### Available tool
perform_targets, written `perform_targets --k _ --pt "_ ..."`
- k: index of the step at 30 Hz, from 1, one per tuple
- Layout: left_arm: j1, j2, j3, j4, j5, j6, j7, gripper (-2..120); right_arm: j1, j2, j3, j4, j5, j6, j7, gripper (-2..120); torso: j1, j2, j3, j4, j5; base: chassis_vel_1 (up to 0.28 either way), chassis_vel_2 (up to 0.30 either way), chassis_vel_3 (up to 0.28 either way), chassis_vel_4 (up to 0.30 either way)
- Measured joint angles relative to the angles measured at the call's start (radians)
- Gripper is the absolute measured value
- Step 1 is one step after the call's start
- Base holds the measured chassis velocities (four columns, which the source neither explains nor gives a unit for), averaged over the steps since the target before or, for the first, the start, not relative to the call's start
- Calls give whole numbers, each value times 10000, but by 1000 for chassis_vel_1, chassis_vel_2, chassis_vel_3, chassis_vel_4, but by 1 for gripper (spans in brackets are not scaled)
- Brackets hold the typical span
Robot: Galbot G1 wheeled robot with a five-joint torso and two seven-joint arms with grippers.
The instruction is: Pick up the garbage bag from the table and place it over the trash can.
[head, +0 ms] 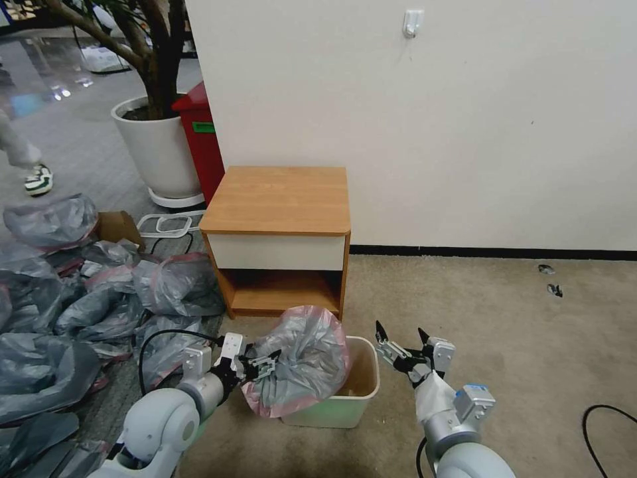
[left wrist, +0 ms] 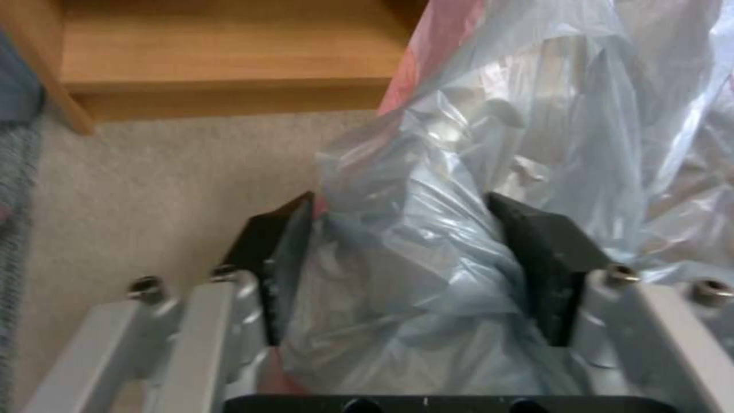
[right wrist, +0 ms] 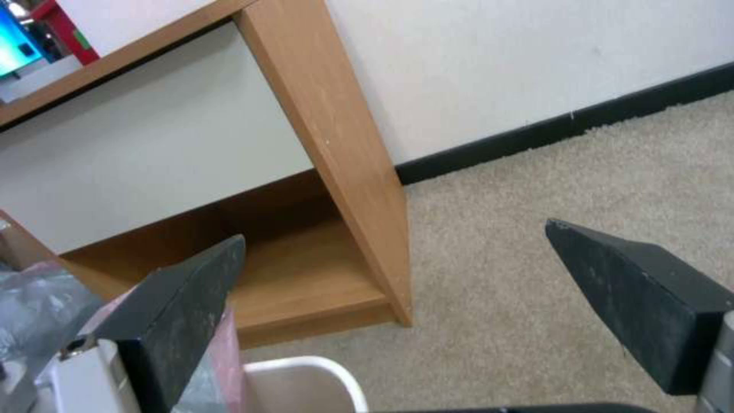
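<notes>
The garbage bag (head: 298,368) will spread into a wide opening when I pull the pink band (head: 341,336), because the pink band curves loosely around the puffed film.
The garbage bag (head: 306,355), grey crinkly film with a pink rim band, billows over the left side of the beige trash can (head: 361,388), which stands on the carpet in front of the table (head: 279,198). My left gripper (head: 265,365) reaches in from the left and is shut on a thick bunch of the garbage bag (left wrist: 413,246). The film presses against both black pads (left wrist: 547,264). My right gripper (head: 401,338) hovers open just right of the can's rim, holding nothing. From the right wrist, its dark fingertips (right wrist: 642,298) frame the table's lower shelf (right wrist: 306,275) and a corner of the trash can (right wrist: 298,381).
A heap of similar grey bags (head: 79,312) covers the floor on the left. A white plant pot (head: 156,149) and a red bin (head: 199,143) stand behind it by the wall. A black cable (head: 607,431) lies on the carpet at right.
</notes>
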Motion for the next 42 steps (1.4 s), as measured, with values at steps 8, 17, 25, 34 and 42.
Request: perform_targets --k 8,17,25,34,42 --pt "15 -364 104 48 -356 181 -193 29 10 -107 18 27 9 23 0 100 0 0 0 0 0 0 0 0 0" --pt "105 -569 74 142 -247 132 -307 8 39 -37 -68 77 3 23 1 100 0 0 0 0 -2 0 0 0 0" --pt "601 -754 -271 -175 254 -1494 -611 8 -108 -43 -288 690 381 -72 -542 100 0 0 0 1 0 0 0 0 0" --pt "1222 -774 -838 -1223 240 -2689 -562 8 -303 -619 -1115 1704 1026 -2165 -2756 100 0 0 0 0 -1 0 0 0 0" --pt "1555 -772 -888 -2184 253 -2674 -539 8 846 -653 -1600 955 1208 -2903 -2716 100 0 0 0 0 1 0 0 0 0"
